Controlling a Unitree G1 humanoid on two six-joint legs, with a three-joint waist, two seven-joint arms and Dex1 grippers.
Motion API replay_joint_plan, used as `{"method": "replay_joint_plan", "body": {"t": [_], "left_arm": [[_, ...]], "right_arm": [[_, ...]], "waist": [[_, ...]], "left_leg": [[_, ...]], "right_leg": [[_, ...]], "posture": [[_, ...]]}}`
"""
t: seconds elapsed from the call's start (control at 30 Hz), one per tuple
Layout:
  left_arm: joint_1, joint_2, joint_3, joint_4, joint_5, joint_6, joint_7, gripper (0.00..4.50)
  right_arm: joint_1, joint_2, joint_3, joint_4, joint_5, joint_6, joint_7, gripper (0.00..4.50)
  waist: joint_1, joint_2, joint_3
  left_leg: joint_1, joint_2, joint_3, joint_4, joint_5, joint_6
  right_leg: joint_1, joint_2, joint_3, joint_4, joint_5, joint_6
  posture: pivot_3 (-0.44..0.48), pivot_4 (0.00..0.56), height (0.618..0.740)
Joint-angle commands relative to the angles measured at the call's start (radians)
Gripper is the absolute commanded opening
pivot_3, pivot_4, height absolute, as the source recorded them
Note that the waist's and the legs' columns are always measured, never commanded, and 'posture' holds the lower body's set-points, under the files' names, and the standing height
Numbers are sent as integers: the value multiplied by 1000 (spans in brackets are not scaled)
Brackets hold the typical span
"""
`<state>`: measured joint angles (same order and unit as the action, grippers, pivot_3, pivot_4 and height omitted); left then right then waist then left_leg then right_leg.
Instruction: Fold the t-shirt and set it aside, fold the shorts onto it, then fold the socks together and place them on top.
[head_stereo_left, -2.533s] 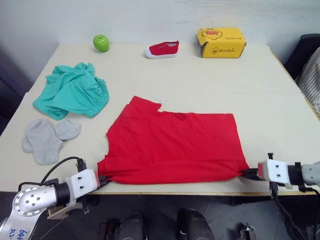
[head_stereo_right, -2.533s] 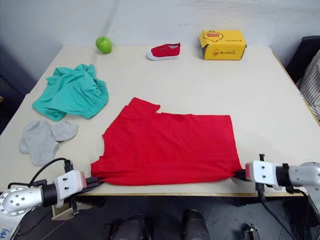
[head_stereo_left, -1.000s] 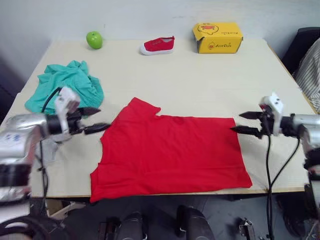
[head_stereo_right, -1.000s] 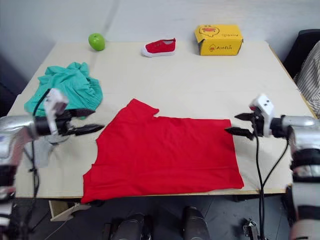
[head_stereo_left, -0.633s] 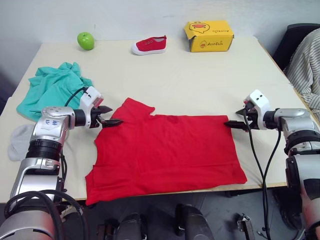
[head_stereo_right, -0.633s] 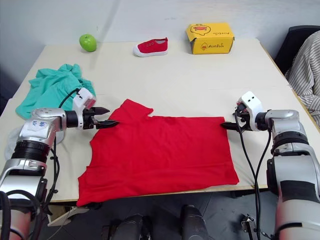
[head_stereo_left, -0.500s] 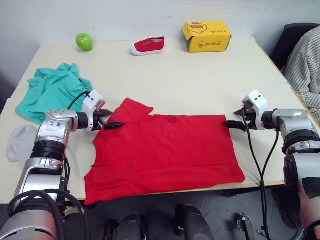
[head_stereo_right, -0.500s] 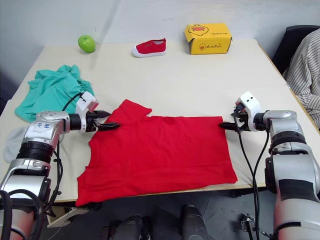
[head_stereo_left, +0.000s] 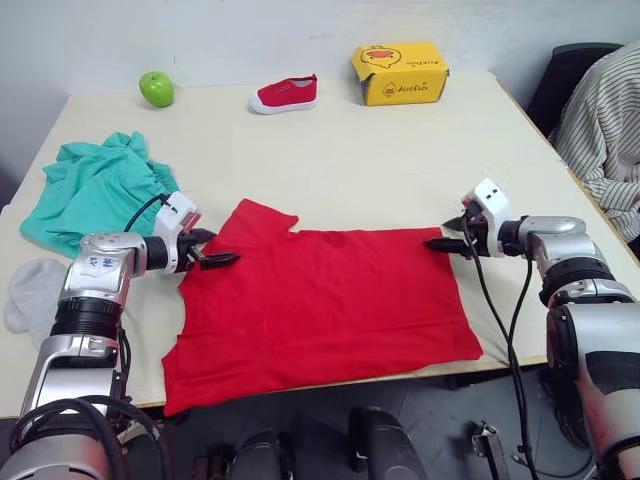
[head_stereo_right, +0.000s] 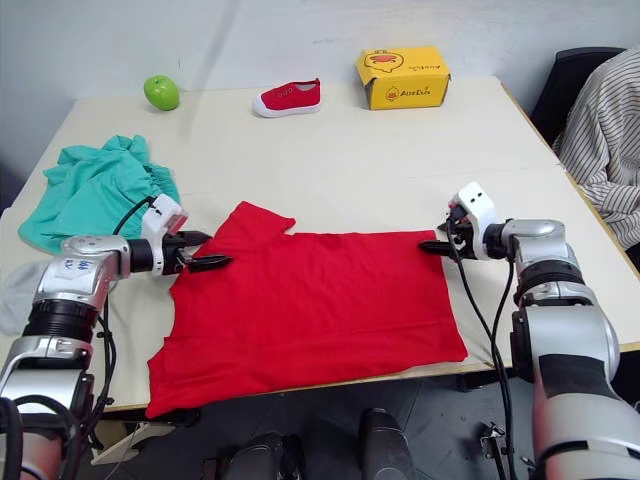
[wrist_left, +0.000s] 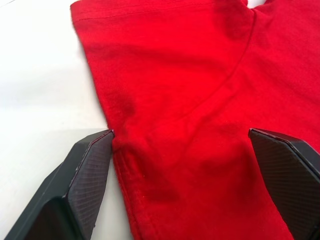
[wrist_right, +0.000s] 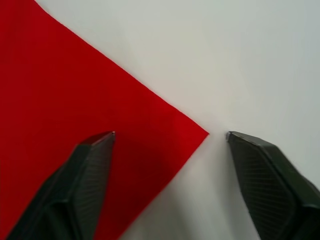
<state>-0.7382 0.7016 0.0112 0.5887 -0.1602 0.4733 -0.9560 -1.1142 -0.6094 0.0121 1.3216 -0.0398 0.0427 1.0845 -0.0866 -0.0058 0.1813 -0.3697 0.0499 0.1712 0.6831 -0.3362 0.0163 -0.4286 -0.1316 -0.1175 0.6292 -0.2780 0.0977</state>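
Note:
The sleeve (head_stereo_left: 262, 214) sticks out past the shirt's straight far edge (head_stereo_left: 362, 232), so it will come along and reach beyond the shirt's folded part when I fold that side over.
The red t-shirt (head_stereo_left: 320, 300) lies flat at the table's near middle. My left gripper (head_stereo_left: 217, 249) is open at the shirt's far left corner by the sleeve, and its fingers (wrist_left: 85, 165) straddle the cloth edge. My right gripper (head_stereo_left: 441, 234) is open at the far right corner, with the corner's tip (wrist_right: 197, 132) lying between its fingers and neither pad pressing it. The teal shorts (head_stereo_left: 90, 185) sit bunched at the left. A grey sock (head_stereo_left: 30, 295) lies at the left edge, near the front.
A green apple (head_stereo_left: 156, 88), a red shoe (head_stereo_left: 283, 93) and a yellow box (head_stereo_left: 399, 72) line the far edge of the table (head_stereo_left: 360, 160). A person in a striped shirt (head_stereo_left: 605, 110) sits at the right beside a black chair (head_stereo_left: 555, 85).
Both grippers left the shirt's near edge and came up to its far corners. The right gripper's fingers have drawn closer together around the corner. The camera view has shifted.

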Motion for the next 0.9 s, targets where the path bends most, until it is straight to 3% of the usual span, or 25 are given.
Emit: {"method": "replay_joint_plan", "body": {"t": [0.03, 0.23, 0.77, 0.9], "left_arm": [[8, 9, 22, -24, -7, 7, 11, 4500], [-4, 13, 35, 17, -1, -13, 20, 4500], [-257, -120, -26, 438, 102, -157, 76, 4500], [-283, -159, -28, 509, 120, -192, 86, 3375]], "right_arm": [[3, 29, -10, 7, -7, 3, 15, 2132], [14, 40, -17, 4, -18, -13, 16, 35], [41, 18, -12, -26, -30, -73, 115, 35], [47, 18, -15, -31, -27, -75, 123, 0]], "waist": [[0, 0, 0], [0, 0, 0], [4, -1, -1], [9, -1, -1]], "left_leg": [[0, 0, 0, 0, 0, 0], [0, 0, 0, 0, 0, 0], [0, -1, 3, 0, 0, 0], [0, -1, 3, 0, 0, 0]], "right_leg": [[0, 0, 0, 0, 0, 0], [0, 0, 0, 0, 0, 0], [0, 0, -1, 0, 0, 0], [1, -1, -1, 0, 0, 0]], "posture": [[0, 150, 740], [0, 150, 740], [0, 150, 740], [0, 150, 740]]}}
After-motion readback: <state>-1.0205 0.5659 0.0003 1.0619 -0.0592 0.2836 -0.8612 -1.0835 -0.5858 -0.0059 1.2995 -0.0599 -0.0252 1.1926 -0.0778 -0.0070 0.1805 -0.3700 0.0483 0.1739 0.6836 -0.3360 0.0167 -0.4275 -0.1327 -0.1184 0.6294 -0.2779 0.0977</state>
